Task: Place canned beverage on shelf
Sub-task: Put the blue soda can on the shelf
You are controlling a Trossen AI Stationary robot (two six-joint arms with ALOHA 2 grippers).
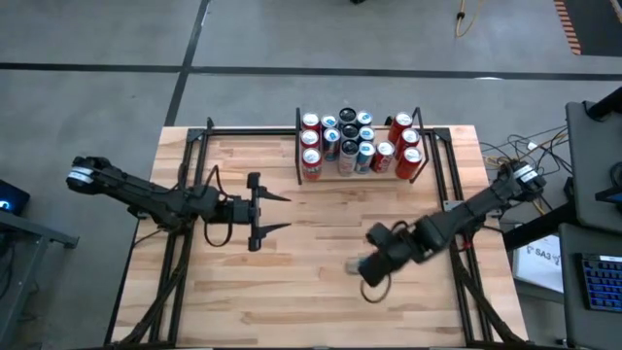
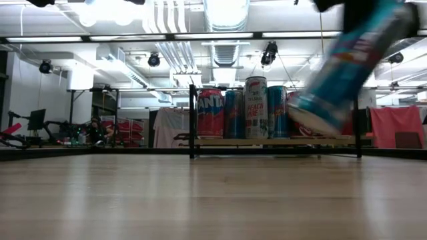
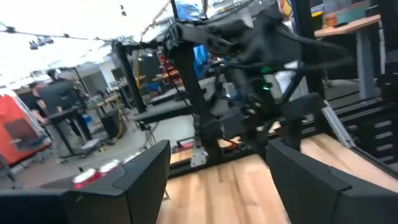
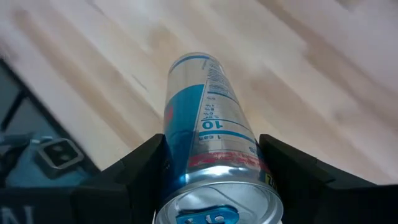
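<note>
The robot's right gripper is pinching the tilted can near its pull-tab end (image 4: 217, 206), so the left gripper should grab the can's bottom end (image 2: 319, 115) before the can is stood on the shelf.
A slim silver-and-blue can (image 4: 208, 124) is held in my right gripper (image 4: 211, 146), low over the table right of centre (image 1: 369, 262). In the low view the can (image 2: 353, 60) shows blurred and tilted, clear of the tabletop. The shelf (image 2: 273, 141), a small wooden board with black rails, stands at the table's far edge and carries several upright cans (image 1: 355, 146). My left gripper (image 1: 267, 212) stands open above the table left of centre, level, pointing toward the table's right, with nothing between its fingers (image 3: 143, 174). My right gripper pinches the can's two sides near its pull-tab end (image 4: 186, 180) between its two fingers (image 4: 140, 171). The fingers slant down from the table's right and lie along the can. The can is lifted clear and tilted, its bottom end (image 2: 303, 113) lowest.
Black metal frame rails (image 1: 190, 175) run along the table's left and right sides (image 1: 452, 185). Bare tabletop (image 1: 311, 292) lies between the arms and toward the near edge. Cables and equipment (image 1: 583, 253) sit beyond the right edge.
</note>
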